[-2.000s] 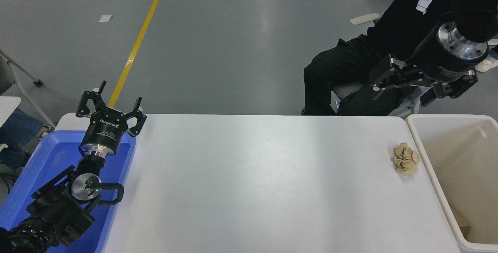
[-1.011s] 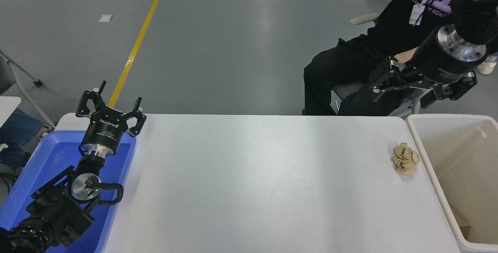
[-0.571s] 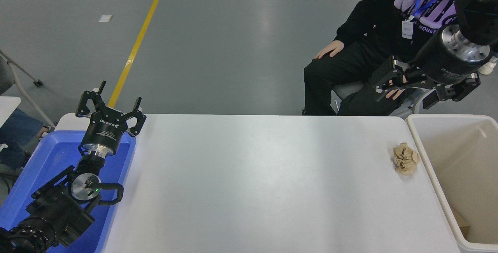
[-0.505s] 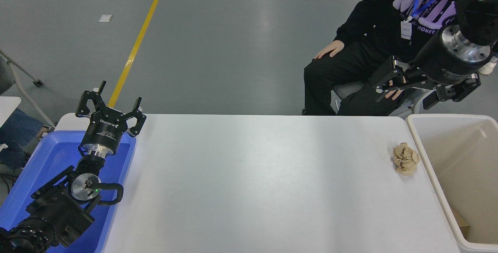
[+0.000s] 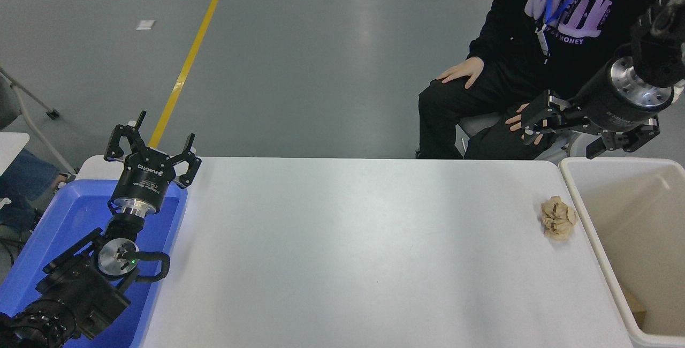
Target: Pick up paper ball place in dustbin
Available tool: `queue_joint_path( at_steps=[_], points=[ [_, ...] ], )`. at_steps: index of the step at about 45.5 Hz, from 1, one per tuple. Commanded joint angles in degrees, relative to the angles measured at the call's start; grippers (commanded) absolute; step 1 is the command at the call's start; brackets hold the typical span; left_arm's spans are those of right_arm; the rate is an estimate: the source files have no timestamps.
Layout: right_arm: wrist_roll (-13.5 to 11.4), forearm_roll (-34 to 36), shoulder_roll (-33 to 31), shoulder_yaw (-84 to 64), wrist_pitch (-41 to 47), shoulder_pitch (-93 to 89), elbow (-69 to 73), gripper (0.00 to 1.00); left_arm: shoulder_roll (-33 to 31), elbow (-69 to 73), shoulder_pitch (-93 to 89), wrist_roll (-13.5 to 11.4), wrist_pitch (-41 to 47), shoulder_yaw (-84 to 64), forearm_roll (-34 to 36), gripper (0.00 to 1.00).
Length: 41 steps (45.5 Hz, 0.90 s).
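The paper ball (image 5: 558, 218) will stay a crumpled lump when the robot lifts it over to the dustbin, because dense creases (image 5: 556, 212) bunch the paper together.
The tan-brown crumpled paper ball (image 5: 557, 218) lies on the white table (image 5: 348, 251) near its right end, just left of the dustbin. The dustbin (image 5: 615, 161) is a deep cream-white bin against the table's right edge, with some brown scrap at its bottom. My right gripper (image 5: 559, 140) hangs open and empty in the air beyond the table's far edge, above and behind the ball, in front of a seated person. My left gripper (image 5: 152, 138) is open and empty, parked over the blue tray's far end at the lower left.
A bright blue plastic tray (image 5: 48, 230) sits at the table's left edge under my left arm. A person in black (image 5: 514, 43) sits past the far right corner, hands on knees, close behind my right gripper.
My right gripper has shifted slightly right and down, still open. The person has sat upright and laid both hands on the knees. The ball and my left arm have not moved.
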Motion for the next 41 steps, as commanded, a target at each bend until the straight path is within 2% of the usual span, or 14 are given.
queue_joint_path(
  at_steps=[1,12,25,41],
  points=[
    [0.07,-9.91,-2.69,3.89,-12.01,-10.51,-4.38,1.00,0.00,0.00,0.00,0.00,0.08,0.00,-0.03,0.98],
    [-0.02,-11.94,-2.17,10.84,-12.28,-29.41,-20.46,1.00,0.00,0.00,0.00,0.00,0.08,0.00,-0.03,0.98],
    [-0.02,-11.94,-1.47,13.30,-24.05,-39.52,-24.33,1.00,-0.08,0.00,0.00,-0.09,-0.01,0.00,-0.03,0.98],
    [-0.19,-11.15,2.05,21.12,-25.37,-52.97,-35.68,1.00,-0.08,0.00,0.00,-0.09,-0.01,0.00,-0.03,0.98]
  ],
)
